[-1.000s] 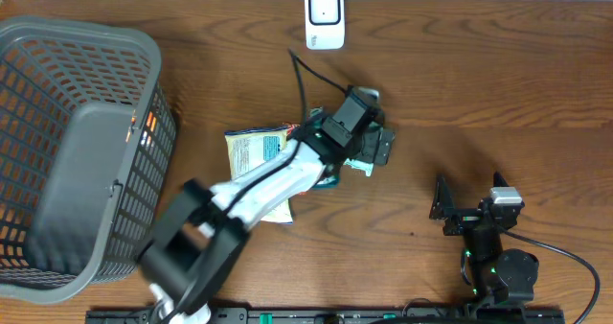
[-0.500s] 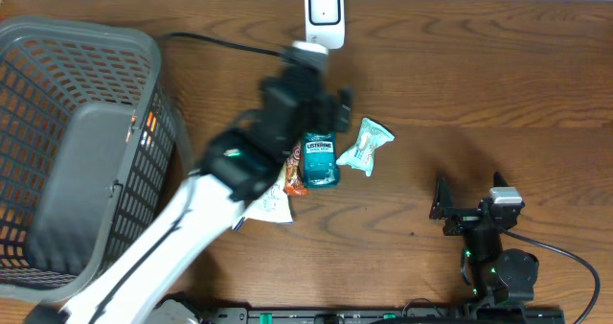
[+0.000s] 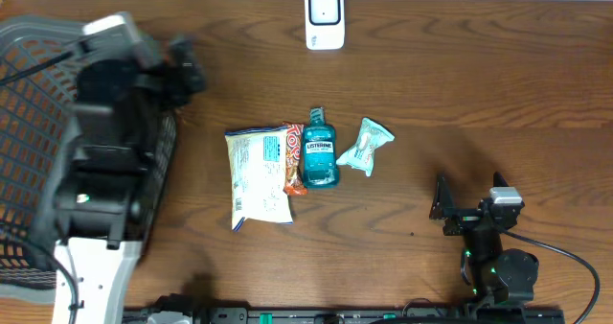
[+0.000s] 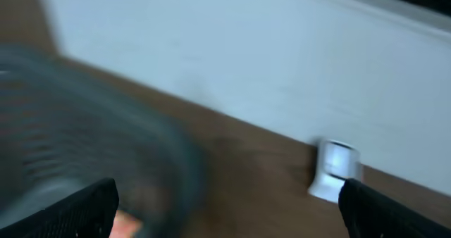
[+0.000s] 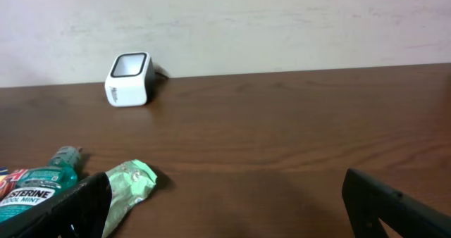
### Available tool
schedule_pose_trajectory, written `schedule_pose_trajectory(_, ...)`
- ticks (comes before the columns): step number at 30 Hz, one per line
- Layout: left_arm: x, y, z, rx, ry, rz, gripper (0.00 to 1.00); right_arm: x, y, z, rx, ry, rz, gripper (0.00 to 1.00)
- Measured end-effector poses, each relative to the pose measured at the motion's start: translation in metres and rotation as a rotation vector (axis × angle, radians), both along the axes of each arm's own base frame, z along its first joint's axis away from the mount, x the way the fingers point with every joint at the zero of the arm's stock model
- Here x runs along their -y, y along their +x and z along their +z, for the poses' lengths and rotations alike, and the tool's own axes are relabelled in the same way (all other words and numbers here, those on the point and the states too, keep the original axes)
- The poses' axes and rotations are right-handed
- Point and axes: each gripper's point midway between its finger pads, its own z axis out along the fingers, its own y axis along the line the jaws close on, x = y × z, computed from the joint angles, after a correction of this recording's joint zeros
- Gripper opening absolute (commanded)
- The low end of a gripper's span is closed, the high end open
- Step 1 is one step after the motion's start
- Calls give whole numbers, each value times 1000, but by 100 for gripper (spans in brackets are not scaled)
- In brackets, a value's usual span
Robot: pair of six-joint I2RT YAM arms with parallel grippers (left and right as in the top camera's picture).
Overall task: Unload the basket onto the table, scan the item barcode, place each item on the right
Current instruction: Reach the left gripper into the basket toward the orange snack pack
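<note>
I should keep reaching with my empty left gripper into the open grey basket (image 3: 36, 118), where the orange packet (image 4: 125, 224) lies, until my fingers close around the packet.
Four items lie mid-table: a white snack bag (image 3: 259, 175), a red patterned packet, a teal mouthwash bottle (image 3: 320, 153) and a pale green packet (image 3: 366, 145). The white barcode scanner (image 3: 325, 17) stands at the back edge. My left gripper (image 3: 187, 70) hangs open and empty by the basket's right rim, far left of the items. Its wrist view is blurred, showing the left gripper (image 4: 225, 217) with the scanner (image 4: 335, 169) ahead. My right gripper (image 3: 439, 209) rests open at the front right. Its own view shows the right gripper (image 5: 225, 220), bottle (image 5: 35, 186), packet (image 5: 127, 190) and scanner (image 5: 128, 79).
A large grey mesh basket (image 3: 29, 113) fills the left side, with my left arm over it. In the left wrist view the basket (image 4: 84, 125) is a blur. A pale wall (image 5: 282, 20) runs behind the table.
My left arm has swung from over the items in the middle to the far left above the basket, open throughout. The four items now lie uncovered. The right arm has not moved.
</note>
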Motion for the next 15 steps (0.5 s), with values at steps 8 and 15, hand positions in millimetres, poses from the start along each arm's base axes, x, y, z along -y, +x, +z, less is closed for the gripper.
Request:
schedule_pose_trajectory(8, -93, -12, -56, -219, -9, 262, 99, 0, 0, 0, 0, 0, 0, 99)
schedule_pose_trajectory(15, -149, -26, -130, -479, -77, 426, 99, 0, 0, 0, 0, 0, 0, 99)
